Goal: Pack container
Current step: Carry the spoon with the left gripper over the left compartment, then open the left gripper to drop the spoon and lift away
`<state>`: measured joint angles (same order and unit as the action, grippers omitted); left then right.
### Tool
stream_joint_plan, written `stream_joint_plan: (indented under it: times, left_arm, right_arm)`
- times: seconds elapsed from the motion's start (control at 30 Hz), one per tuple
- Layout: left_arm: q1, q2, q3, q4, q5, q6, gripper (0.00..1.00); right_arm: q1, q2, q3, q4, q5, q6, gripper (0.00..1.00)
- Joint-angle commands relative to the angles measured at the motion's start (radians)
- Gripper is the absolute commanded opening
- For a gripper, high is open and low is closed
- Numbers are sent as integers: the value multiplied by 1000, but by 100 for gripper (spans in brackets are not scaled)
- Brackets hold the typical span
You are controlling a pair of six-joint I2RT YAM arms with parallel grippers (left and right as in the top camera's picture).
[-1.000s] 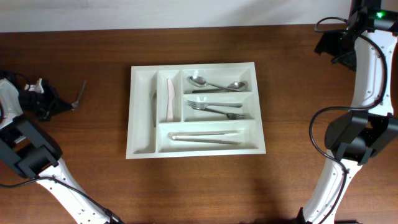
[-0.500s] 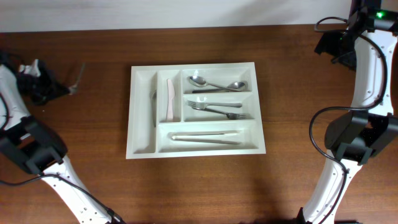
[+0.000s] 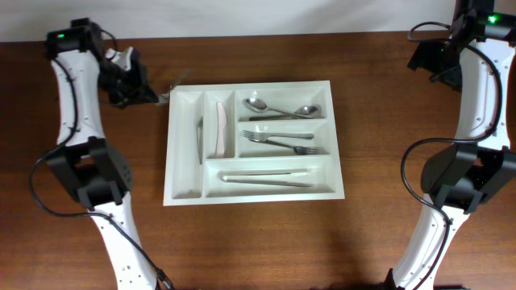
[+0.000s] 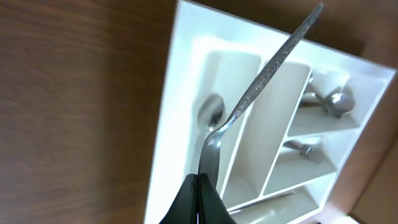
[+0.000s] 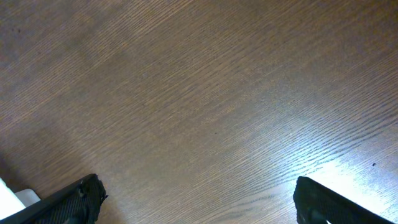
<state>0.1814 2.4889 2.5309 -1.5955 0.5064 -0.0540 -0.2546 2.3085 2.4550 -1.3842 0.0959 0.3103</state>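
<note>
My left gripper has the silver utensil's patterned handle (image 4: 267,71) slanting across narrow compartments, so I should move over the metal piece's compartment (image 3: 188,145) and lay the utensil in lengthwise.
The container (image 3: 337,137) is a large white cutlery tray at the table's middle; the left wrist view shows its rim (image 4: 171,124) from above. My left gripper (image 3: 151,93) hovers at its top-left corner, shut on a silver utensil (image 3: 167,94). In the left wrist view the utensil's patterned handle (image 4: 267,68) slants up and right from the shut left gripper (image 4: 199,178), over the narrow compartments. My right gripper (image 3: 429,58) is at the far right, and in its own view the right gripper (image 5: 199,193) stands wide open over bare wood.
Inside the tray lie a metal piece (image 3: 200,137), a pink knife (image 3: 221,129), two spoons (image 3: 282,109), forks (image 3: 284,142) and long thin pieces (image 3: 266,177). The table's back edge runs near both arms.
My left arm has swung from the table's far left edge to the tray's top-left corner, carrying the utensil. The right arm has not moved.
</note>
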Motion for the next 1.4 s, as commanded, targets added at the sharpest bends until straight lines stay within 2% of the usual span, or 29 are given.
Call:
stream_joint_plan:
  times: [0.0,0.13,0.33,0.5,0.83,1.2,1.23,1.37]
  left_arm:
    - [-48,-37,18,-51,-117,-48,2]
    - [-87,-38,18,-93,-196,-65,2]
    - [-94,-38,18,-93,-229,-92,2]
    - [-94,-38,16,-92,-366,-117,2]
    - [-122,-37,15,-69,-369,-117,2]
    - [-227,-34,-13,-21,-377,-118,2]
    - [-227,-34,-13,-21,-377,-117,4]
    - [-227,-34,-13,-24,-376,-117,42]
  right_arm:
    - [5,-26,0,0,2,5,99]
    - [5,-26,0,0,2,6,99]
    - [5,-26,0,0,2,6,99]
    - [5,-26,0,0,2,6,99]
    - [5,-26,0,0,2,5,99]
    - [5,-26,0,0,2,6,99]
    - [5,-26,0,0,2,5,99]
    - [5,-26,0,0,2,6,99]
